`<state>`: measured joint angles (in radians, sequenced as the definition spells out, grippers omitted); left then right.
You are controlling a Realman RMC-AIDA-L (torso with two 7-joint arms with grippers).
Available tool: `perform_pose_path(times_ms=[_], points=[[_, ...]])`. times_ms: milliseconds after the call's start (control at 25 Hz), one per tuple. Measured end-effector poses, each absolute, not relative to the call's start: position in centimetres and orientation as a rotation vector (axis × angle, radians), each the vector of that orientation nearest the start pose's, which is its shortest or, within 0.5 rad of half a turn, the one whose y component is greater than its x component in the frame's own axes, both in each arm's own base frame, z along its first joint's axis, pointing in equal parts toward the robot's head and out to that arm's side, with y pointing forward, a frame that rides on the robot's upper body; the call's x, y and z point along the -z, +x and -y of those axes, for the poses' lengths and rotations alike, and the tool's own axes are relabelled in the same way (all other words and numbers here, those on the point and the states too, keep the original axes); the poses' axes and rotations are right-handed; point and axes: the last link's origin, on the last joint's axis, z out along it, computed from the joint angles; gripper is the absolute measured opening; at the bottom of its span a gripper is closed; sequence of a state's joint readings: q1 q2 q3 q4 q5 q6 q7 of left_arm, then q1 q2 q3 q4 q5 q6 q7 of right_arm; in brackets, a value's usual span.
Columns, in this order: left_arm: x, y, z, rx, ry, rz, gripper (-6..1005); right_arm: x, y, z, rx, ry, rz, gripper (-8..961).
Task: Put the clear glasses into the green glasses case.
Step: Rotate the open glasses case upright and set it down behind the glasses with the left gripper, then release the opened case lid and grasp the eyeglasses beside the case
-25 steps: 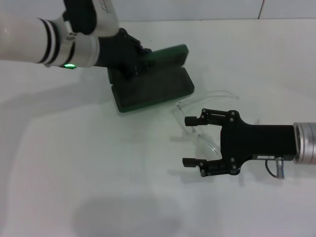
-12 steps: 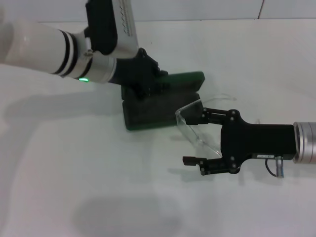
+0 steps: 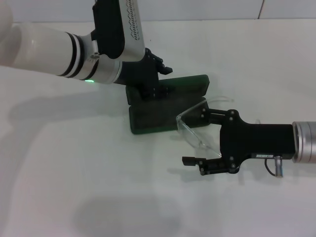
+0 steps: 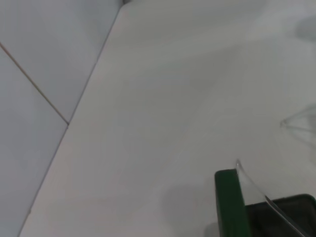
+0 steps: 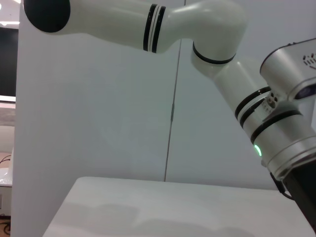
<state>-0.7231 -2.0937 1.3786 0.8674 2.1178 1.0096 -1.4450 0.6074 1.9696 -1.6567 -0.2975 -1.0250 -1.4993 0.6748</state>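
Observation:
Next, I move my left gripper away and lift the clear glasses free by the frame (image 3: 198,143) with my right gripper, because they lean crooked over the case's end.
The green glasses case (image 3: 154,116) lies open on the white table, its lid (image 3: 190,84) raised at the far side. My left gripper (image 3: 150,79) is shut on the case at its hinge side. The clear glasses (image 3: 190,129) lean tilted against the case's right end, between the fingers of my right gripper (image 3: 186,139), which is open and wide apart around them. In the left wrist view the case's green edge (image 4: 229,207) shows with a clear temple arm (image 4: 256,188) lying across it. The right wrist view shows my left arm (image 5: 276,128), the wall and part of the table.
The white table (image 3: 74,163) stretches bare to the left and front of the case. A pale wall (image 3: 197,9) runs along the table's far edge. My right arm's black wrist body (image 3: 256,140) lies low over the table at the right.
My left gripper has dragged the case rightward toward the right gripper. The glasses, lying flat before, now tilt up against the case's end. The right gripper has stayed in place.

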Motion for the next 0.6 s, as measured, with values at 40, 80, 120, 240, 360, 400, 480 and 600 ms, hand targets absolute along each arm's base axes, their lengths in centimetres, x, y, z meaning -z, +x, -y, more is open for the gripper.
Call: perform_pose_path(times_ms=[40, 80, 120, 240, 360, 400, 480, 600], points=[[6.3, -16.3, -40.4, -0.055, -2.771, -0.207, 281, 5.6, 22.3, -30.7, -0.934, -2.824, 0.157, 793], [6.3, -16.3, -40.4, -0.05, -2.772, -0.196, 319, 5.6, 22.3, -30.7, -0.932, -2.824, 0.155, 793], [6.3, -16.3, -40.4, -0.047, -2.774, -0.188, 357, 5.6, 22.3, -30.7, -0.932, -2.825, 0.153, 793], [5.9, -16.0, -40.4, -0.015, -2.764, -0.166, 436, 5.4, 22.3, -30.9, -0.936, -2.814, 0.136, 793], [4.9, -15.9, -39.9, 0.113, -2.728, -0.128, 447, 4.8, 22.3, -31.3, -0.949, -2.796, 0.087, 793], [4.6, -16.0, -39.4, 0.189, -2.712, -0.116, 450, 4.6, 22.3, -31.5, -0.953, -2.796, 0.067, 793], [4.1, -16.5, -38.3, 0.333, -2.677, -0.117, 454, 4.0, 21.9, -32.0, -0.957, -2.808, 0.032, 793], [3.8, -17.3, -36.6, 0.53, -2.624, -0.113, 454, 2.7, 21.1, -32.6, -0.945, -2.869, -0.008, 794]])
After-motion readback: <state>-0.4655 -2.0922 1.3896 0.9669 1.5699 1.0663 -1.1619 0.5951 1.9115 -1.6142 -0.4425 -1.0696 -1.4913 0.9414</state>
